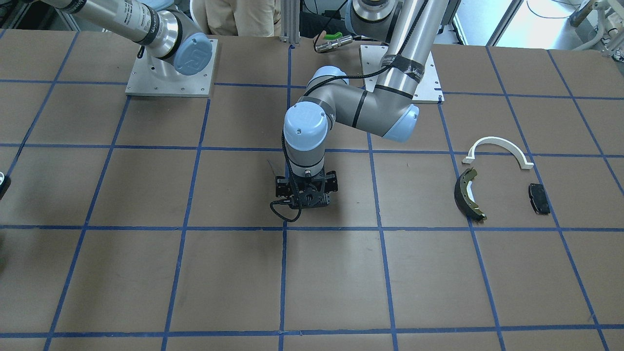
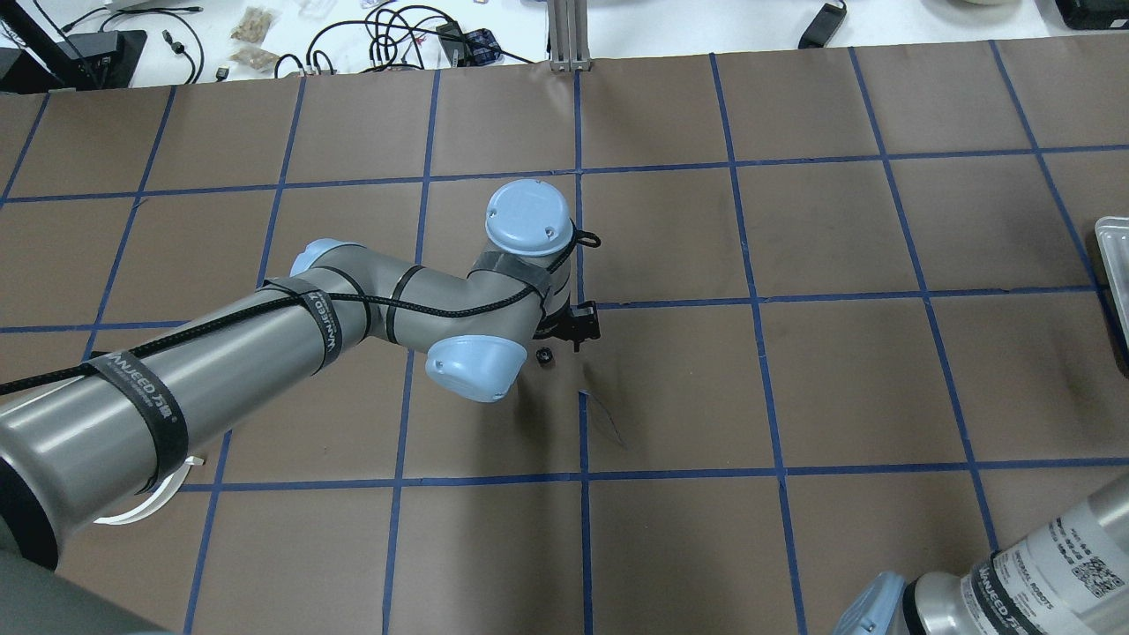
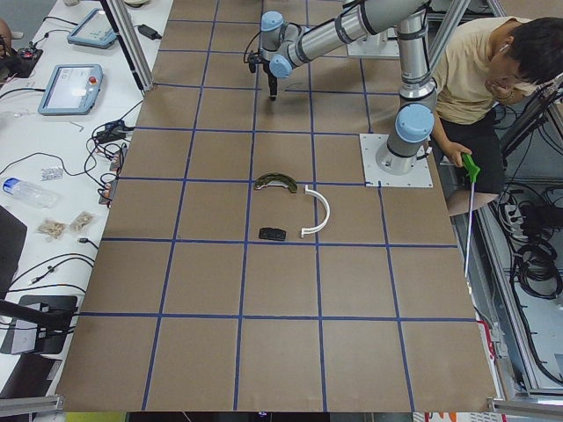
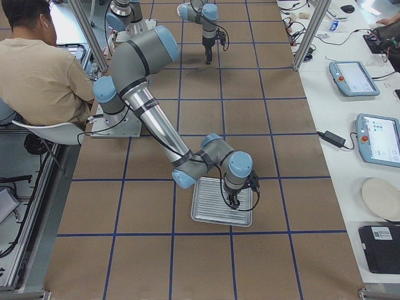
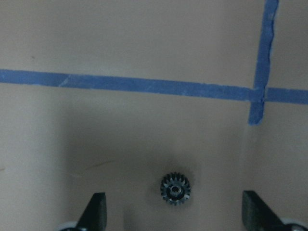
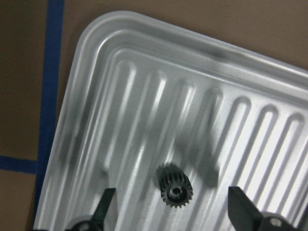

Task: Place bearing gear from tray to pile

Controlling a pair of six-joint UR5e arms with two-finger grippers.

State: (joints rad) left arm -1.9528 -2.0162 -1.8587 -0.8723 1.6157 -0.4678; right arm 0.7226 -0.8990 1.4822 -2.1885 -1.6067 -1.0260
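The pile is far away from my right gripper at the tray, so next my left gripper brings the gear under it to the brake shoe's side.
One small dark bearing gear (image 6: pixel 173 188) lies on the ribbed metal tray (image 6: pixel 144 72). My right gripper (image 6: pixel 173 211) hangs open just above it, one finger on each side; the tray (image 4: pixel 212 212) and this gripper (image 4: pixel 232 203) also show in the exterior right view. A second gear (image 5: pixel 175 188) lies on the bare table between the open fingers of my left gripper (image 5: pixel 175 211); it also shows in the overhead view (image 2: pixel 544 355). The pile is far from both: a white arc bracket (image 1: pixel 498 148), a dark brake shoe (image 1: pixel 468 194) and a black pad (image 1: pixel 538 198).
Blue tape lines (image 5: pixel 144 85) grid the brown table. The tray's corner (image 2: pixel 1113 265) shows at the overhead view's right edge. A seated person (image 3: pixel 493 79) is beside the robot's base plates (image 1: pixel 170 73). Tablets and cables lie on the side bench (image 3: pixel 70 88).
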